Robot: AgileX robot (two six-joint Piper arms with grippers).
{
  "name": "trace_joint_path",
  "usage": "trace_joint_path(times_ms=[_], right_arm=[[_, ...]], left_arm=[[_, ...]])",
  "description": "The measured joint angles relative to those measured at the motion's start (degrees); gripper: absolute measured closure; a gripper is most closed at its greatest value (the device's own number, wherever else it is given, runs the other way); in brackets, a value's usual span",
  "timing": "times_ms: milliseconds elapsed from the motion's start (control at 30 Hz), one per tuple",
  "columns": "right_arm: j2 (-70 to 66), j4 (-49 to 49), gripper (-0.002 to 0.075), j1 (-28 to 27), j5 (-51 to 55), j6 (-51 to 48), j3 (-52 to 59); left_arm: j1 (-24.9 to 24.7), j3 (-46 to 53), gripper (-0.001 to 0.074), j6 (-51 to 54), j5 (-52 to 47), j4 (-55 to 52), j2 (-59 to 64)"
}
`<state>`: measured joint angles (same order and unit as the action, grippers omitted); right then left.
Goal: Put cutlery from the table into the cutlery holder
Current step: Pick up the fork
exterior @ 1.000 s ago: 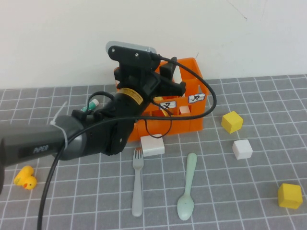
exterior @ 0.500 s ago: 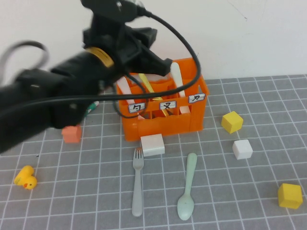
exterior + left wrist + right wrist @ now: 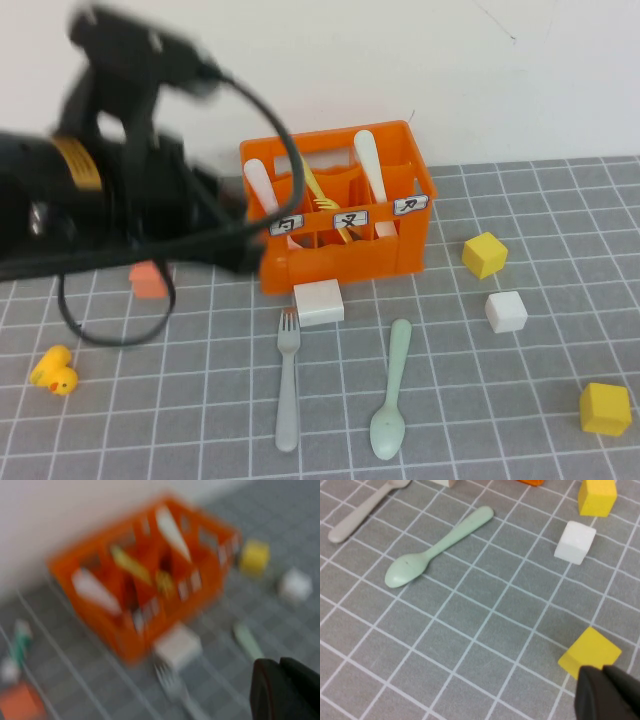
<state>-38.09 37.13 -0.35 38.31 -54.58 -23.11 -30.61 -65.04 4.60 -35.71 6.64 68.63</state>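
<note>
The grey fork's handle (image 3: 288, 400) is clear of the white block, so my left gripper should continue to approach it until its fingers open above it.
The orange cutlery holder (image 3: 345, 258) stands at the back of the table (image 3: 470, 400). The yellow fork (image 3: 312, 190) leans inside it between two white spoons. The grey fork (image 3: 287, 380) and mint-green spoon (image 3: 389, 390) lie on the table in front of it. My left arm (image 3: 120, 200) is a dark blur left of the holder. In the left wrist view my left gripper (image 3: 280, 665) is shut and empty, above the table before the holder (image 3: 145, 615). My right gripper (image 3: 602, 672) is shut and empty over a yellow cube (image 3: 590, 652), right of the spoon (image 3: 437, 547).
A white block (image 3: 318, 302) lies against the holder's front. A yellow cube (image 3: 484, 254), a white cube (image 3: 505, 311) and another yellow cube (image 3: 604, 408) sit on the right. A small orange cube (image 3: 150, 280) and a yellow duck (image 3: 53, 372) sit on the left.
My left arm has drawn back from over the holder and swung left. The yellow fork stays in the holder. The grey fork and spoon have not moved.
</note>
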Motion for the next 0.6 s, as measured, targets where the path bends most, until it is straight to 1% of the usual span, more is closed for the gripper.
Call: trace_joint_path(times_ms=[100, 233, 400, 533, 600], right_arm=[[0.00, 0.22, 0.0729, 0.00, 0.00, -0.10, 0.00], [0.00, 0.35, 0.0729, 0.00, 0.00, -0.22, 0.00], [0.00, 0.72, 0.0729, 0.00, 0.00, -0.71, 0.00], [0.00, 0.74, 0.0729, 0.00, -0.10, -0.78, 0.00], [0.00, 0.83, 0.0729, 0.00, -0.10, -0.78, 0.00]], left_arm=[[0.00, 1.83, 0.0734, -1.49, -8.76, 0.81, 1.64], [0.00, 6.17, 0.0734, -5.01, -9.82, 2.03, 6.36], [0.00, 7.65, 0.0734, -5.58, -7.40, 2.26, 15.05], [0.00, 6.48, 0.0734, -11.73, -0.81, 2.49, 21.00], [0.00, 5.19, 0.0722, -13.42, 2.20, 2.49, 24.04]])
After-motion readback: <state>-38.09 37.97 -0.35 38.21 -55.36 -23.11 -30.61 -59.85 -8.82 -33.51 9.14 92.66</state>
